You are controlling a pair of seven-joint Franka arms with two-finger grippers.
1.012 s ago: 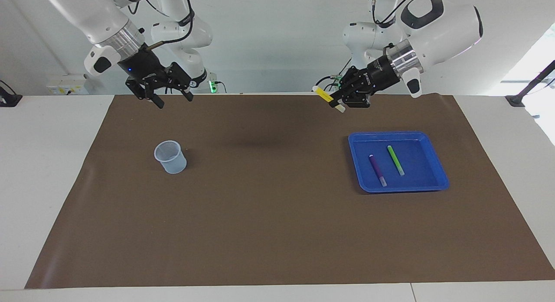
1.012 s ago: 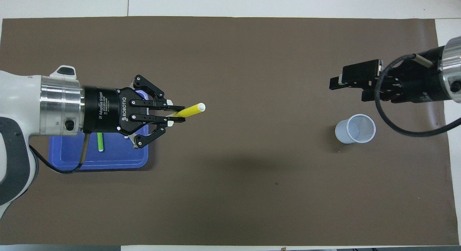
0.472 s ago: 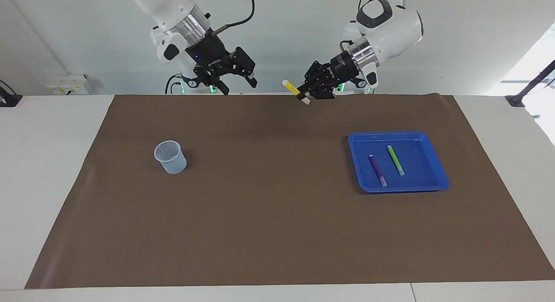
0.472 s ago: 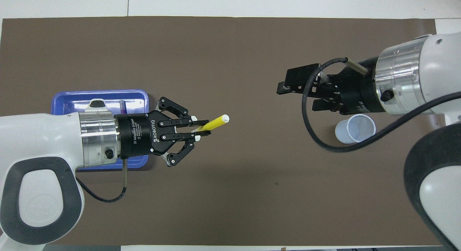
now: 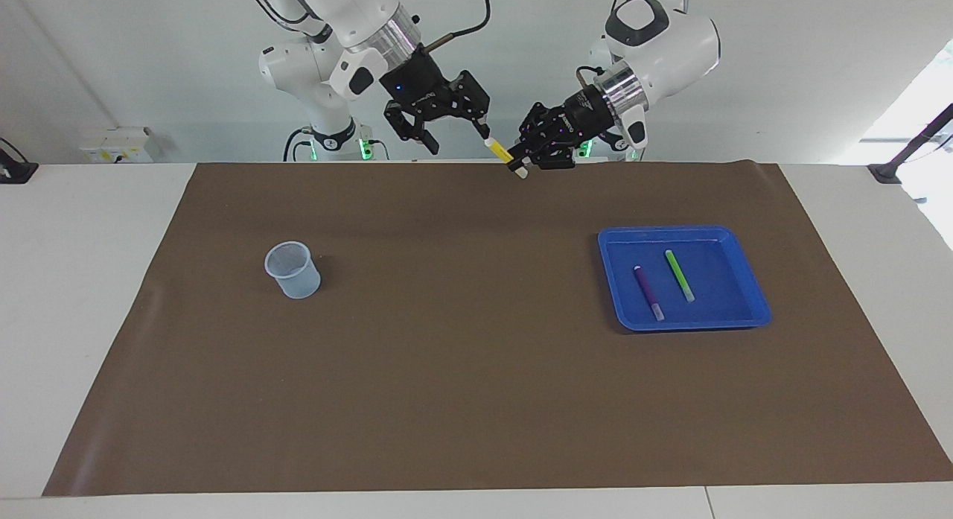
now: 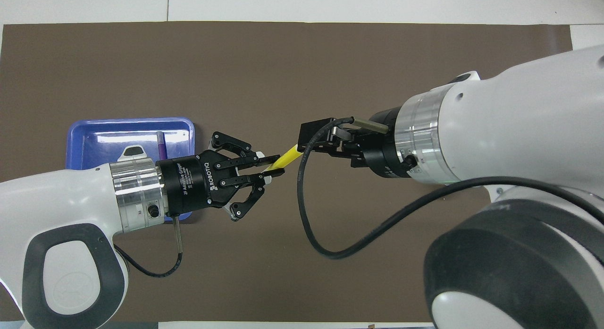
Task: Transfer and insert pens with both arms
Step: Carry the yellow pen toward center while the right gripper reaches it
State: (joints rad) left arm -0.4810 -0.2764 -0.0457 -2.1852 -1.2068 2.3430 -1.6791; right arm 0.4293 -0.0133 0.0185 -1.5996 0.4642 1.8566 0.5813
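I should keep moving my right gripper in until its open fingers are on both sides of the yellow pen's body (image 6: pixel 289 156), because the yellow pen's upper end (image 5: pixel 491 143) sticks out from my left gripper toward those fingers.
My left gripper (image 5: pixel 523 162) is shut on the yellow pen (image 5: pixel 503 152) and holds it slanted, high over the middle of the brown mat (image 5: pixel 476 355). It also shows in the overhead view (image 6: pixel 273 166), with the yellow pen (image 6: pixel 286 157). My right gripper (image 5: pixel 456 134) is open, and the pen's upper pale end lies at one of its fingers (image 5: pixel 482 126). In the overhead view the pen's tip goes out of sight under one of the right gripper's (image 6: pixel 309 139) fingers. The purple pen (image 5: pixel 648 292) and the green pen (image 5: pixel 679 275) lie in the blue tray (image 5: pixel 753 284).
A clear plastic cup (image 5: pixel 292 269) stands upright on the mat toward the right arm's end. In the overhead view the right arm hides it. There the left arm covers part of the tray (image 6: pixel 80 130); a bit of the purple pen (image 6: pixel 162 147) shows.
My right gripper has swung from over the cup's end to the middle, up to the yellow pen's free end. My left gripper carried the pen from beside the tray to the middle.
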